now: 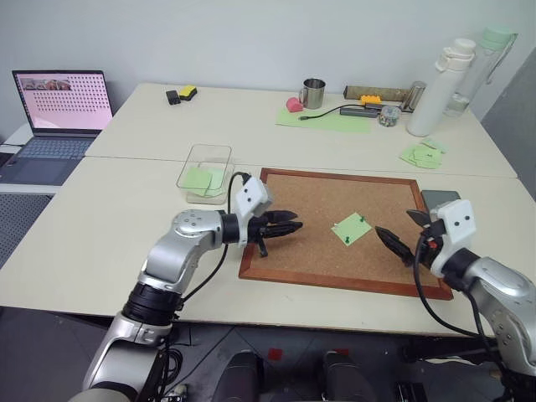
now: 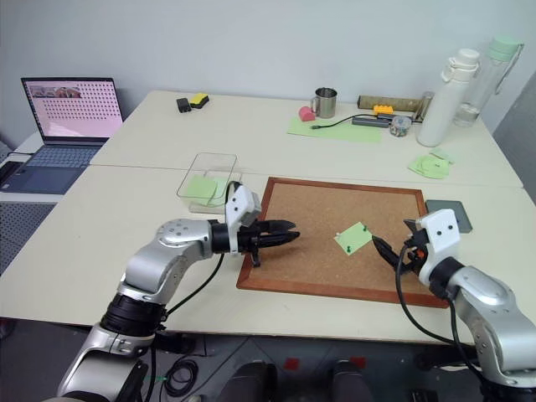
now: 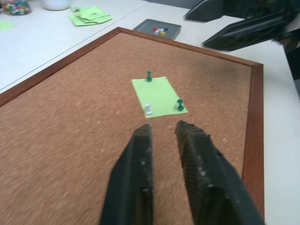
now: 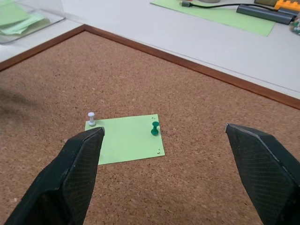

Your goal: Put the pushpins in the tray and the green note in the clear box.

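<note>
The green note (image 1: 351, 229) is fastened to the corkboard with pushpins, so the robot's right gripper, which is closer to the tray, should pull out the far dark green pushpin (image 1: 363, 219) before the note can move.
The green note (image 3: 158, 96) lies on the corkboard (image 1: 310, 251), right of its middle. Two dark green pushpins (image 3: 149, 76) (image 3: 180, 105) and a white pin (image 3: 148, 109) stand in it. My left gripper (image 1: 297, 224) hovers over the board's left part, pointing at the note, shut with nothing between its fingers (image 3: 136, 168). My right gripper (image 4: 164, 129) is open wide just right of the note, one finger on each side of it in the right wrist view. The dark grey tray (image 1: 440, 199) sits off the board's far right corner. The clear box (image 1: 205, 172) stands beyond the far left corner.
Coloured pins (image 3: 159, 31) lie in the tray and green notes (image 1: 201, 178) in the clear box. At the back are a laptop (image 1: 63, 100), a mug (image 1: 313, 92), a pale green sheet (image 1: 331, 119), two bottles (image 1: 440, 88) and loose green notes (image 1: 425, 154).
</note>
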You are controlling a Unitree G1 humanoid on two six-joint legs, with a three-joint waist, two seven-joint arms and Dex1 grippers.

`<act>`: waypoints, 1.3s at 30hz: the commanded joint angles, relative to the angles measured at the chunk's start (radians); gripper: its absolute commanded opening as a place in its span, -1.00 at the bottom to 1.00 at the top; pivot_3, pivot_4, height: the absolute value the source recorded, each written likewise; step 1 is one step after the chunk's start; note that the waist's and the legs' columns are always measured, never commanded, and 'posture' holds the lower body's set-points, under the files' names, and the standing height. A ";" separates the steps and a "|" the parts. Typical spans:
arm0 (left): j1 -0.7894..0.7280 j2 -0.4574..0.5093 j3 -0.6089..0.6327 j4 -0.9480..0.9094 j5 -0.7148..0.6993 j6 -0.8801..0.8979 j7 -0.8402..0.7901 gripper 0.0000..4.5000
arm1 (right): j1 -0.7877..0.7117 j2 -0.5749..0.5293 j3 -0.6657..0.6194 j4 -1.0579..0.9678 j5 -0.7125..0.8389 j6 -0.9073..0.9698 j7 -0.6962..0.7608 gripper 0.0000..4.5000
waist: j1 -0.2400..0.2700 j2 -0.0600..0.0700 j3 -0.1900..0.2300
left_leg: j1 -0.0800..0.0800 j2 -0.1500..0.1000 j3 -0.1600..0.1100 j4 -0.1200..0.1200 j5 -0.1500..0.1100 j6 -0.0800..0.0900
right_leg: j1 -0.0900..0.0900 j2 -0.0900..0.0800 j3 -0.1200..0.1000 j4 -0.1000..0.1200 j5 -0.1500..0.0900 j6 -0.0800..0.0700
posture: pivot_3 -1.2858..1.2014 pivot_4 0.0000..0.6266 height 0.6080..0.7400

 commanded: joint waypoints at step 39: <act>0.015 -0.086 -0.139 0.174 0.213 -0.119 0.032 -1.00 | -0.242 0.197 0.121 0.438 -0.148 -0.196 -0.009 -0.28 | -0.004 0.001 -0.001 | 0.001 0.000 0.000 0.000 0.000 0.000 | 0.000 0.000 0.000 0.002 0.000 0.000 | 0.03 -0.52 1.00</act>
